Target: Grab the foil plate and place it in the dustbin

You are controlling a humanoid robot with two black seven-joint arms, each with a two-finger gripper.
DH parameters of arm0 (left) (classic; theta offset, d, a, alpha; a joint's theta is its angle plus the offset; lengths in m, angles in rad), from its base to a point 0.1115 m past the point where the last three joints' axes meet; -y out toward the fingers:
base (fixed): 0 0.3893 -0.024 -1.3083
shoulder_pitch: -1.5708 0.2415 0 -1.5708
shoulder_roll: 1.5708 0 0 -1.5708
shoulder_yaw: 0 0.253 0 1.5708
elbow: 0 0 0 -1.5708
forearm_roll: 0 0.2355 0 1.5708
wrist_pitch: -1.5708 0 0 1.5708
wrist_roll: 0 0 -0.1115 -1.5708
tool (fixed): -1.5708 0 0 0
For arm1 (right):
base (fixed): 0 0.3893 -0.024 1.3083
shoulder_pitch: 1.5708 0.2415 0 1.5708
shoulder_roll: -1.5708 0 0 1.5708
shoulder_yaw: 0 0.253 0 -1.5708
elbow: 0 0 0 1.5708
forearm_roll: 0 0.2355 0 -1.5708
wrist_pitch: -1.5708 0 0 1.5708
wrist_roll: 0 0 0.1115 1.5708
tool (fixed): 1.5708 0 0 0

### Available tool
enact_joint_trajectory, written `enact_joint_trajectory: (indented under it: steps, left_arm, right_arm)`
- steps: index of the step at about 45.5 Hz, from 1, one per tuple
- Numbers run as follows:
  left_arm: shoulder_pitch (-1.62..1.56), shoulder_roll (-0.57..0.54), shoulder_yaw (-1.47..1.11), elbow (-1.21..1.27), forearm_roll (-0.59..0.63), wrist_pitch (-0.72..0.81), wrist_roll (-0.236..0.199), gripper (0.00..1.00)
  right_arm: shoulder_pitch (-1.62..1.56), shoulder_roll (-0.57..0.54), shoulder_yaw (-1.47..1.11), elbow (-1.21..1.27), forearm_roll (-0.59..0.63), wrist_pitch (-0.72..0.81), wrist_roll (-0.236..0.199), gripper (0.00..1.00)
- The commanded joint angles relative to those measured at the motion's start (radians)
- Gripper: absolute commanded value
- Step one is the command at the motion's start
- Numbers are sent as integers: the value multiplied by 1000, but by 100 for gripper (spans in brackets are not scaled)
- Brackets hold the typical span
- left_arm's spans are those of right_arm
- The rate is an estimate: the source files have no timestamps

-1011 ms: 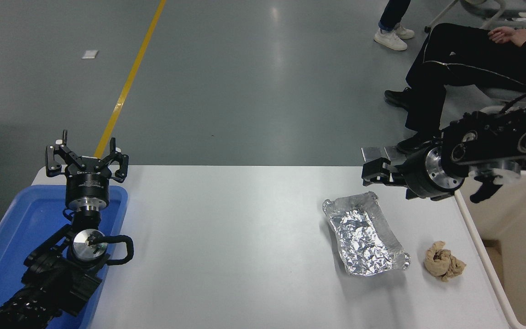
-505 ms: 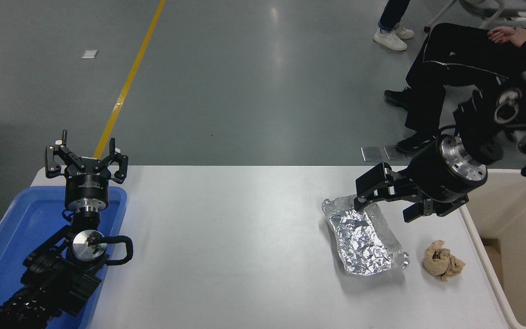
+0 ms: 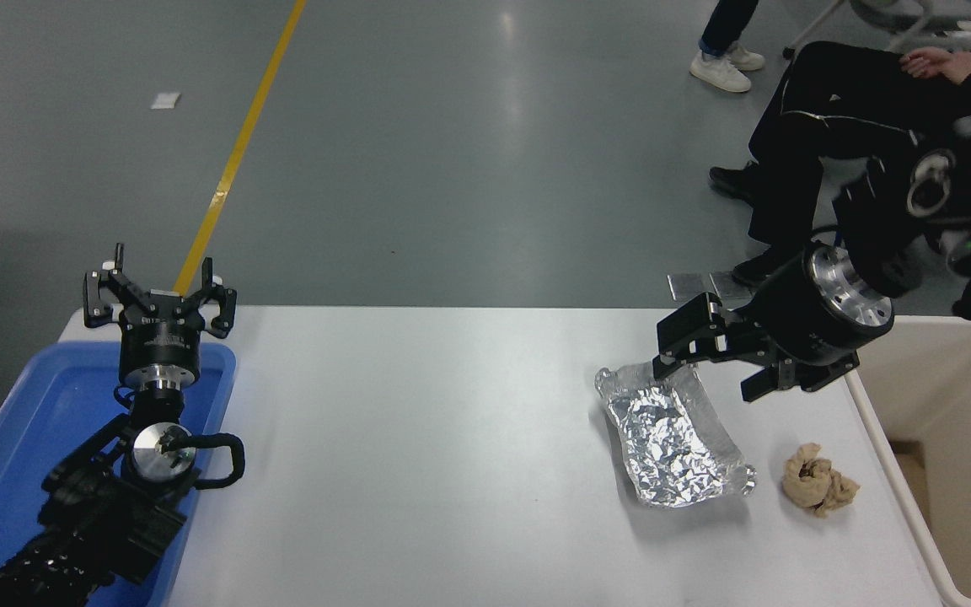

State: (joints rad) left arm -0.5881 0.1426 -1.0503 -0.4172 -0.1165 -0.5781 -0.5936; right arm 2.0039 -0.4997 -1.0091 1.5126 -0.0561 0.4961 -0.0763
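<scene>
I expect the foil wrapper to bend and change shape when I lift it by its edge, because it is thin and flat with no stiff sides.
The foil wrapper, a crinkled silver sheet, lies flat on the white table at the right. My right gripper comes in from the right edge and hangs tilted over the wrapper's far end. It is open, with one finger at the wrapper's far edge and another finger off its right side. It holds nothing. The cream dustbin stands past the table's right edge, right of the wrapper. My left gripper is open and parked at the lower left.
A crumpled brown paper wad lies between the wrapper and the dustbin. A blue tray sits at the table's left end under my left arm. A seated person and another person's feet are beyond the far right.
My right gripper swung from level beyond the wrapper's far end down and left over that end, its wrist rising. The wrapper has barely moved. The left arm stays parked.
</scene>
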Motion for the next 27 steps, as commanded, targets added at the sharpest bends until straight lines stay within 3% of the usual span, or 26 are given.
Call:
enact_joint_trajectory:
  steps: [1, 9, 22, 27]
  left_arm:
    - [1, 0, 0, 0, 0, 0, 0, 99]
    - [1, 0, 0, 0, 0, 0, 0, 99]
    - [1, 0, 1, 0, 0, 0, 0, 99]
    - [1, 0, 0, 0, 0, 0, 0, 99]
  right_arm:
    - [-189, 3, 10, -81, -39, -123, 7, 100]
    - [-315, 24, 69, -150, -129, -237, 18, 97]
    - [-484, 122, 102, -279, -248, -462, 130, 94]
    - [-545, 181, 104, -347, -294, -491, 150, 94]
